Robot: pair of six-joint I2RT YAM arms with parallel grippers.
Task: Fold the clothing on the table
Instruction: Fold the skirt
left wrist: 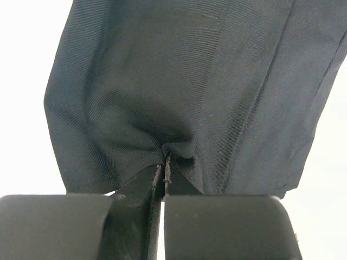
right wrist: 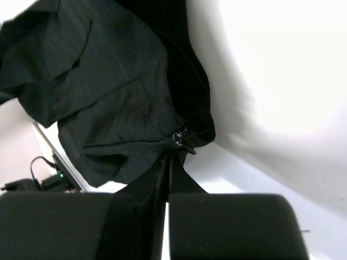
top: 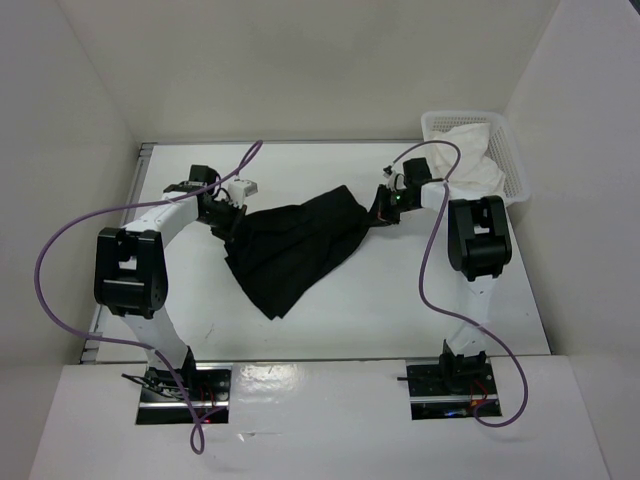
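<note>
The robot's right gripper has just the edge of the clothing's stitched corner (right wrist: 179, 137) at its fingers, so it should open, go farther in over the cloth (right wrist: 145, 130) and grab more.
A black piece of clothing (top: 295, 245) lies spread on the white table (top: 400, 300) between my two grippers, its lower corner pointing toward the near middle. My left gripper (top: 228, 215) is shut on the garment's left edge; in the left wrist view the dark twill cloth (left wrist: 179, 86) bunches into the closed gripper (left wrist: 164, 162). My right gripper (top: 383, 208) is shut on the right edge; in the right wrist view a stitched corner of the cloth (right wrist: 124, 114) is pinched at the closed gripper (right wrist: 169, 157).
A white mesh basket (top: 515, 165) holding white cloth (top: 470, 160) stands at the table's far right corner, close behind the right arm. Purple cables (top: 430, 270) loop beside both arms. White walls enclose the table on three sides.
</note>
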